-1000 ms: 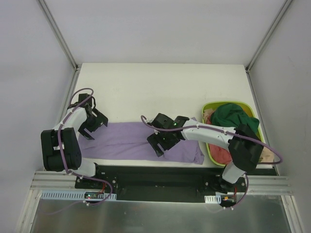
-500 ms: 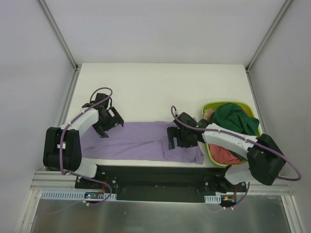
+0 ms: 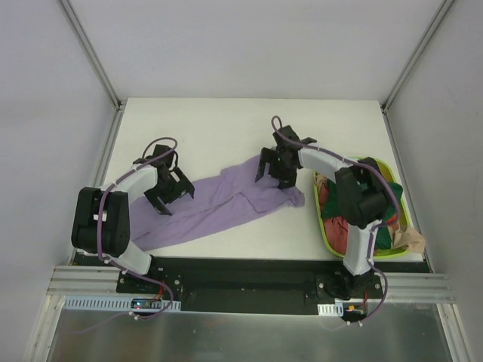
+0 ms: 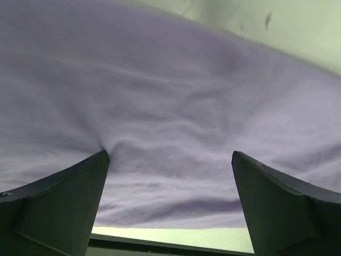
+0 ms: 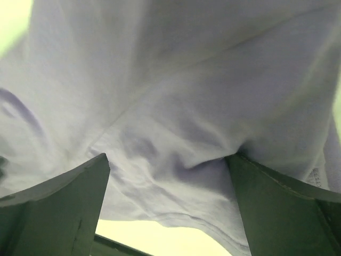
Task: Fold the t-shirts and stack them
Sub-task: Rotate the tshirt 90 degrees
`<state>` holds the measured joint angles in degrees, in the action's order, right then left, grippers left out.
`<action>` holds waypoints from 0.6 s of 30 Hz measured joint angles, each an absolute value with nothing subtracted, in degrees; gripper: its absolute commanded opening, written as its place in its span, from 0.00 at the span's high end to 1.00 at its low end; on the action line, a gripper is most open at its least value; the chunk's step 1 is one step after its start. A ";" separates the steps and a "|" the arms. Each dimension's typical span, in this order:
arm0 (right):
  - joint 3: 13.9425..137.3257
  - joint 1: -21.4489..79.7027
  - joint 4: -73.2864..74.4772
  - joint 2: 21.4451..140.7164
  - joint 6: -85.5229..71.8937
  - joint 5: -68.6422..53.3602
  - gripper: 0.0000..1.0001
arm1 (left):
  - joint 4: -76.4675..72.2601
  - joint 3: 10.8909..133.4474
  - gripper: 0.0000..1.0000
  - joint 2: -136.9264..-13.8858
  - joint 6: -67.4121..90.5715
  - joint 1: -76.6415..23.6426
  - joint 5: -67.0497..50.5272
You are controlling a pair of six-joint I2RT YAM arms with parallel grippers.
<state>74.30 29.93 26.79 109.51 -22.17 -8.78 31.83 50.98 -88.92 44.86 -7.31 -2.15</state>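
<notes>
My left gripper should, since the lavender t-shirt lies slanted across the table, swing its near end toward the middle while my right gripper pushes the rest outward.
The lavender t-shirt lies diagonally on the white table, from the near left to the middle right. My left gripper is open, with its fingertips pressed down on the shirt's left part; the cloth fills the left wrist view. My right gripper is open and pressed down on the shirt's far right corner; the right wrist view shows wrinkled lavender cloth between its fingers. A dark green shirt and a red-pink shirt lie in the basket, partly hidden by my right arm.
The lime-green basket stands at the table's right edge, under my right arm. The white table runs to the back behind the shirt. Metal frame posts stand at the far corners.
My right gripper has moved from the near side towards the back, dragging the shirt's right end with it. The shirt now lies diagonally. My left gripper has shifted slightly right.
</notes>
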 measured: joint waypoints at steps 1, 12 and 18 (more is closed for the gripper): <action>78.08 28.56 27.00 112.25 -21.89 -10.02 0.04 | 31.88 50.94 0.01 -88.71 45.74 -7.90 -2.11; 128.22 22.96 37.04 143.04 -15.84 -17.72 0.04 | 31.64 47.09 0.01 -85.97 53.65 -20.82 -3.25; 130.41 22.98 40.97 142.58 -11.88 -16.62 0.04 | 32.18 48.16 0.01 -86.00 53.12 -26.92 -3.51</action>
<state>130.41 22.98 40.97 142.58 -11.88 -16.62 32.18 48.16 -86.00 53.12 -26.92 -3.51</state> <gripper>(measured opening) 0.961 0.990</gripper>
